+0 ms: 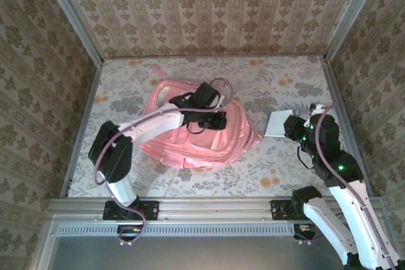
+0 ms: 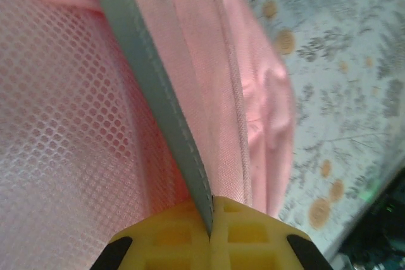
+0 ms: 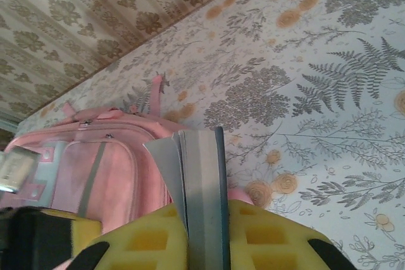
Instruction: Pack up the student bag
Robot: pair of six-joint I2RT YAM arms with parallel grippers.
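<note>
The thin book's loose end points toward the pink bag in my left gripper, so my right gripper should go on moving the book in until it is inside.
The pink student bag lies flat in the middle of the table. My left gripper sits on top of it. In the left wrist view the yellow jaws of the left gripper are shut on a grey strap that runs over the bag's pink mesh. To the bag's right, my right gripper holds a thin book with a pale cover well above the table. The right gripper is shut on the book's spine end, its dark blue cover on the right. The bag lies beyond.
A floral cloth covers the table, with patterned walls on three sides. A metal rail runs along the near edge. Open cloth lies behind the bag and in front of it.
</note>
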